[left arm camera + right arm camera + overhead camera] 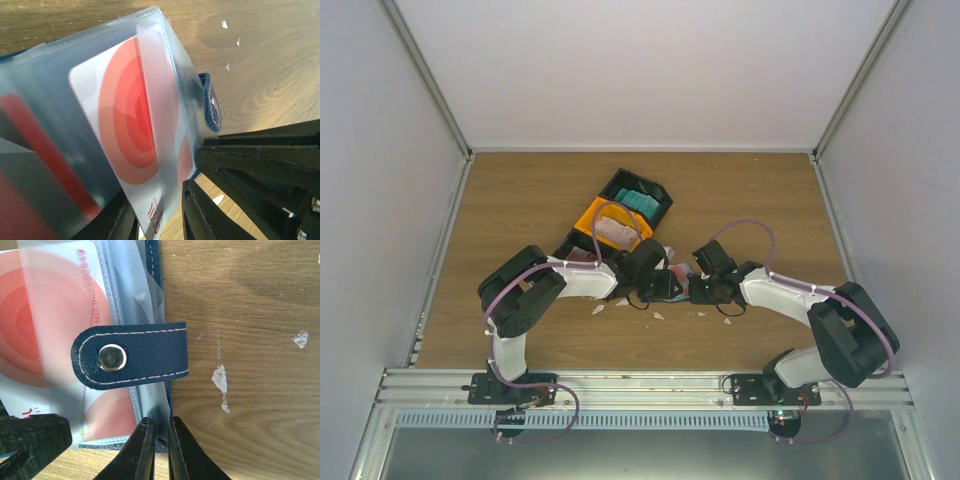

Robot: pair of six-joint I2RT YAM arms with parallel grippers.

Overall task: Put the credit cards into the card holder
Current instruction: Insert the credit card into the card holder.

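Observation:
My left gripper should open, because the card's lower end (159, 200) bends up between its fingers, then let the card flatten and move to its inner lower corner (149, 227).
The navy card holder (678, 270) lies open between my two grippers at the table's middle. In the left wrist view a white credit card with a red blotch (135, 115) sits mostly inside its clear sleeve (50, 100), beside the snap tab (212, 102). The card's lower corner hangs between the parted fingers of my left gripper (155, 215), and wood shows between card and right finger. My right gripper (161, 432) is shut on the card holder's navy edge (167, 405), just below the snap tab (132, 356). The card (35, 325) shows through the sleeve there.
A black bin (638, 195) with teal cards and an orange bin (610, 228) with pinkish cards stand behind the grippers. Small white worn (598, 308) spots mark the wood in front, and they also show in the right wrist view (220, 380). Grey walls enclose the table.

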